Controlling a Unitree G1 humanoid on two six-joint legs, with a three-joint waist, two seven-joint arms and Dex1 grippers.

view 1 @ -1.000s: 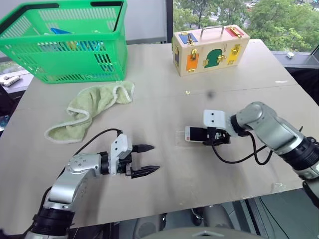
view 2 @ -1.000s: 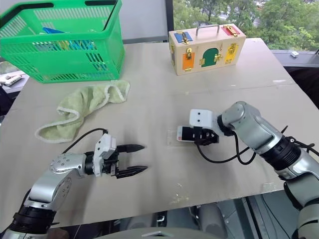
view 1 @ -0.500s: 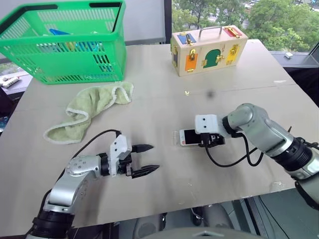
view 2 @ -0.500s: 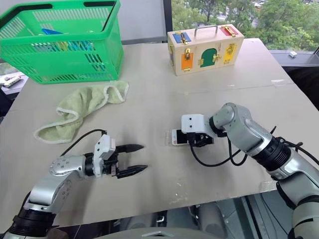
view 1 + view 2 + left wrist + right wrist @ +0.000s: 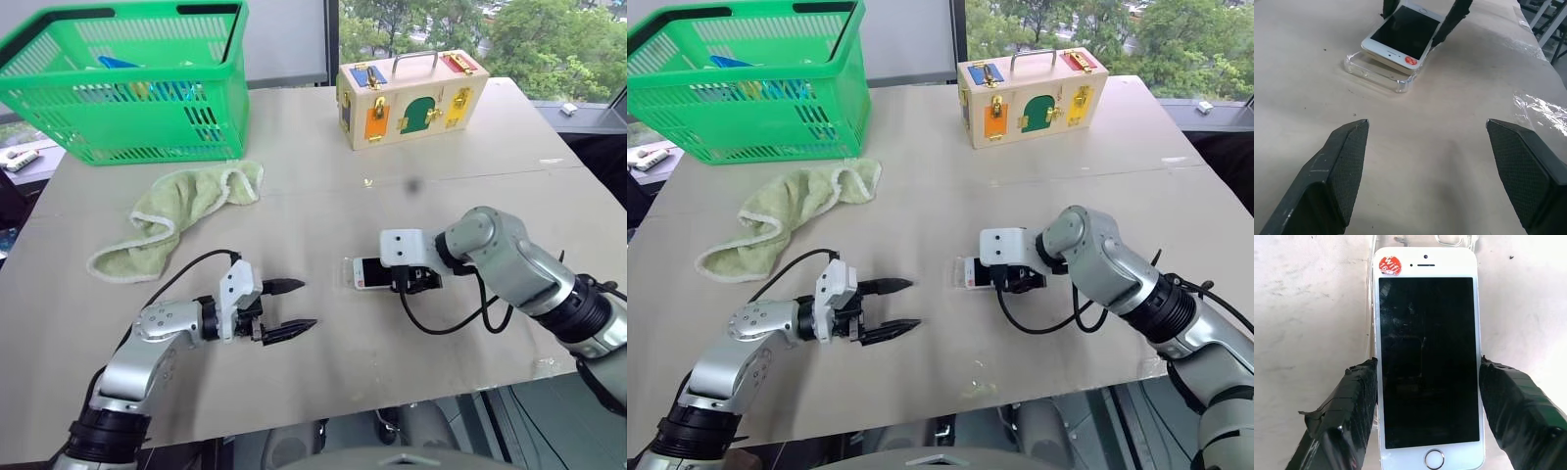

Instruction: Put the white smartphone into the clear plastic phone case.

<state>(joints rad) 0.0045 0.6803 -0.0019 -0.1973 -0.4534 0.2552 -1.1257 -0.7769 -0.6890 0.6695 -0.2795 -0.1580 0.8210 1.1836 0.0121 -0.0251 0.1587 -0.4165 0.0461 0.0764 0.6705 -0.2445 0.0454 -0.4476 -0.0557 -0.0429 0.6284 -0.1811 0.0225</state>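
I should open my right gripper, close it and push the smartphone's screen (image 5: 1449, 357) down, because the white smartphone sits above the phone case's rim (image 5: 1374, 75) with my fingers at the smartphone's long edges.
The white smartphone (image 5: 1427, 357) faces screen up, with a red sticker at its top corner. My right gripper (image 5: 390, 279) is shut on it, a black finger (image 5: 1349, 416) pressed against each long edge. The phone rests slightly tilted on the clear plastic phone case (image 5: 1376, 71), which lies on the table with its rim showing beyond the phone's top end. My left gripper (image 5: 304, 305) hovers low over the table, left of the phone. It points at the phone, open and empty.
A green basket (image 5: 127, 88) with items inside stands at the back left. A pale green towel (image 5: 176, 211) lies in front of it. A wooden latch box (image 5: 407, 93) sits at the back centre. Clear film (image 5: 549, 367) lies near the front right table edge.
My right gripper has slid the phone a little to the left, further over the clear case. The left gripper has stayed in place.
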